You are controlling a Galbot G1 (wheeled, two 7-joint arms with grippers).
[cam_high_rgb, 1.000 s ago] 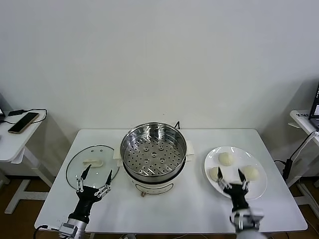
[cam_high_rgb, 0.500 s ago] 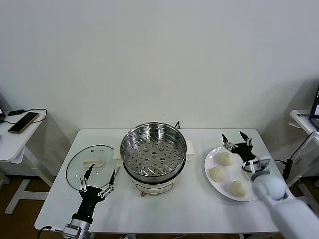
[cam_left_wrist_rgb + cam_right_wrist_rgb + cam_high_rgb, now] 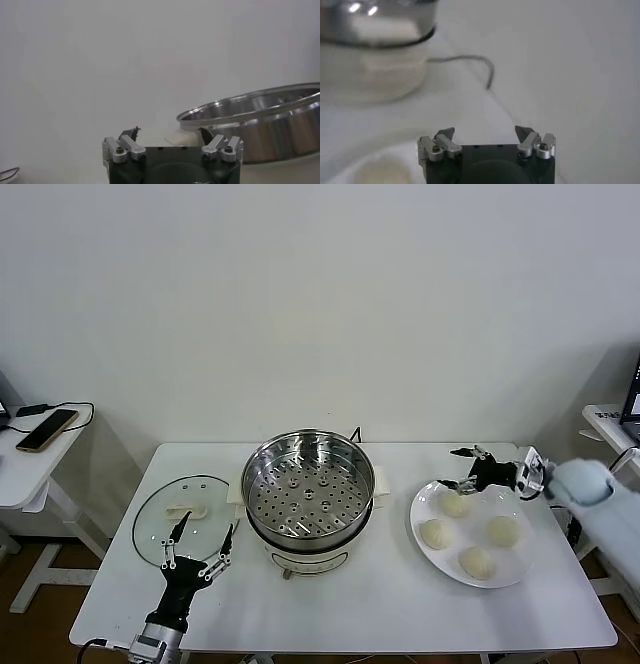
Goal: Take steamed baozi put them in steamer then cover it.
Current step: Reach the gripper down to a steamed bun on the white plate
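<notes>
I expect the far baozi [image 3: 455,504] to come free alone when I lift it and its neighbours to stay in place, because clear gaps of white plate [image 3: 473,525] are all around it.
Four cream-white baozi lie on a white plate [image 3: 522,569] at the right: one at the far side [image 3: 456,504], one at the left [image 3: 435,533], one at the right [image 3: 503,529], one at the near side [image 3: 478,562]. The steel steamer [image 3: 309,488] stands open at the table's middle and also shows in the left wrist view [image 3: 260,125]. The glass cover [image 3: 187,517] lies flat to its left. My right gripper [image 3: 464,468] is open and empty, just above the far baozi, pointing toward the steamer. My left gripper [image 3: 198,548] is open and empty, near the front edge beside the cover.
A black cable [image 3: 470,62] runs on the table behind the steamer's white base [image 3: 375,70]. A side table with a phone [image 3: 46,429] stands at the far left. Another desk edge [image 3: 610,422] is at the far right.
My right arm swung from the plate's near side round to its far right side and turned to point left at the far baozi. My left gripper barely moved.
</notes>
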